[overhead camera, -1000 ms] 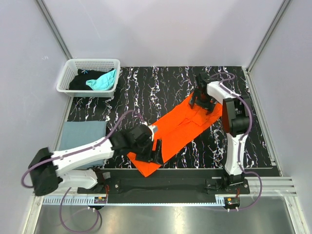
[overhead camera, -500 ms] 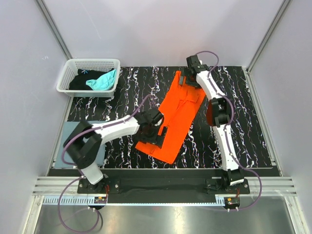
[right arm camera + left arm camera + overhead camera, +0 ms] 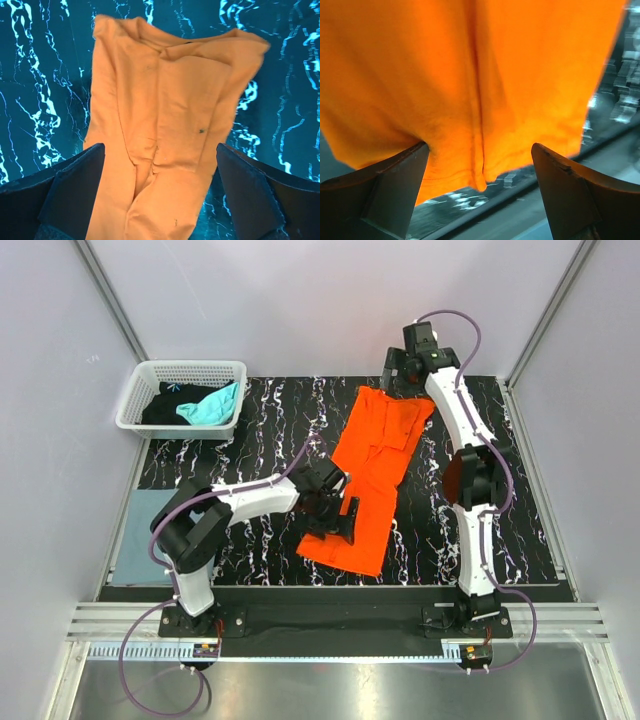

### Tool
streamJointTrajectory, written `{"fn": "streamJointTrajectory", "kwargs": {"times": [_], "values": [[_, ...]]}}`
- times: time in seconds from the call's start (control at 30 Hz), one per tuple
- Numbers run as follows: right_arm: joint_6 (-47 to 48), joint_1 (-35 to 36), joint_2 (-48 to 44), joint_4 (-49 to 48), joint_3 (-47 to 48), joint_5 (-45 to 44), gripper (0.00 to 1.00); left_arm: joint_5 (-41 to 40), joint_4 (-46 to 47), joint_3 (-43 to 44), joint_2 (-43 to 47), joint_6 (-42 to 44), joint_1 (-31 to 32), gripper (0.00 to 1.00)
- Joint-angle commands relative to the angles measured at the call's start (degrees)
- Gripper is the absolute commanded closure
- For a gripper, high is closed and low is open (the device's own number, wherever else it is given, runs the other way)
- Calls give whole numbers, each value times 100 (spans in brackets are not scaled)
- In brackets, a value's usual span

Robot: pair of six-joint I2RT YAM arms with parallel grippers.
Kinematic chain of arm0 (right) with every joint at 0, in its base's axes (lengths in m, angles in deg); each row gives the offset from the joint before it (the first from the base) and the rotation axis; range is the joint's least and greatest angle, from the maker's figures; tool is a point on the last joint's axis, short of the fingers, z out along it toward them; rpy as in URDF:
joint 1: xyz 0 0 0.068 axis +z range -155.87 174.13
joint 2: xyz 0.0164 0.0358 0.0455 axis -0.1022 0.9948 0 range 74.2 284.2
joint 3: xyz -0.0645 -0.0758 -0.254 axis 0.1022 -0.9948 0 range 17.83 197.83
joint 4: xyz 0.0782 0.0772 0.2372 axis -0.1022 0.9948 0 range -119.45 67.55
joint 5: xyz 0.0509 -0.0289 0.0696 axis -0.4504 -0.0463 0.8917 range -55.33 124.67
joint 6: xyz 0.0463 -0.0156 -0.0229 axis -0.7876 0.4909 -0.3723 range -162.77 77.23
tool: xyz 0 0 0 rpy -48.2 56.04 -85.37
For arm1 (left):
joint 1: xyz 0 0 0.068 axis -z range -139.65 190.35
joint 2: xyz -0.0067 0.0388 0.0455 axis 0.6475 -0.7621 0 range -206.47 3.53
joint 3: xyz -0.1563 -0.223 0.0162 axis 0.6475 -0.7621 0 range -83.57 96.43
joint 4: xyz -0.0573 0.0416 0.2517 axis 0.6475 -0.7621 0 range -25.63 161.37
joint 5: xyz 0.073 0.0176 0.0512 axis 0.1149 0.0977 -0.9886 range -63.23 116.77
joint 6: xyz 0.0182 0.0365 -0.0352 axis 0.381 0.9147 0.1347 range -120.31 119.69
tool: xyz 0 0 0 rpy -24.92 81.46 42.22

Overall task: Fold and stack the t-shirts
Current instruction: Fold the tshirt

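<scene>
I should use my left gripper to swing the near hem (image 3: pixel 340 564) in line with the collar end before folding, because the orange t-shirt (image 3: pixel 368 468) lies at a slant on the black marbled table.
The orange t-shirt (image 3: pixel 375 465) lies flat as a long folded strip on the black marbled mat, collar end at the far side. My left gripper (image 3: pixel 335 520) is open over the strip's near left edge; in the left wrist view (image 3: pixel 480 200) its fingers stand wide apart with the orange hem (image 3: pixel 470 75) between them. My right gripper (image 3: pixel 402 375) is open and empty above the collar end; the right wrist view (image 3: pixel 160 200) looks down on the shirt (image 3: pixel 170 115). A folded grey-blue t-shirt (image 3: pixel 150 530) lies at the left. Teal (image 3: pixel 212 405) and black (image 3: pixel 165 405) t-shirts sit in the basket.
The white lattice basket (image 3: pixel 140 390) stands at the far left corner of the mat (image 3: pixel 260 420). Grey walls close in the sides and back. A metal rail (image 3: pixel 330 615) with the arm bases runs along the near edge.
The orange shirt has swung from a diagonal to nearly lengthwise on the mat. My right gripper moved to the far edge, off the cloth. My left gripper moved right and farther in.
</scene>
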Motion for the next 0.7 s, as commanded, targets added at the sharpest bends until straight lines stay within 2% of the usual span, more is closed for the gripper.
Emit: {"fn": "streamJointTrajectory", "kwargs": {"times": [0.0, 0.1, 0.2, 0.37, 0.43, 0.53, 0.67], "values": [[174, -78, -273, 139, -263, 110, 0, 1198, 917, -471, -298, -680, 337, 7], [87, -69, -124, 218, -272, 233, 0, 1490, 1401, -385, -193, -1102, 600, 8], [104, -16, 96, 227, -202, 304, 0, 1323, 1410, -453, 96, -1357, 689, 7], [279, 221, 684, 236, 88, 321, 0, 1489, 1525, -726, 510, -1656, 698, 7], [262, 317, 940, 236, 141, 313, 0, 1333, 1481, -840, 957, -1735, 681, 7], [157, 449, 1212, 218, 106, 278, 3, 1026, 1096, -867, 1748, -1622, 488, 7], [86, 590, 1590, 166, 290, 216, 3, 831, 568, -1113, 2707, -1367, -91, 8]]}}
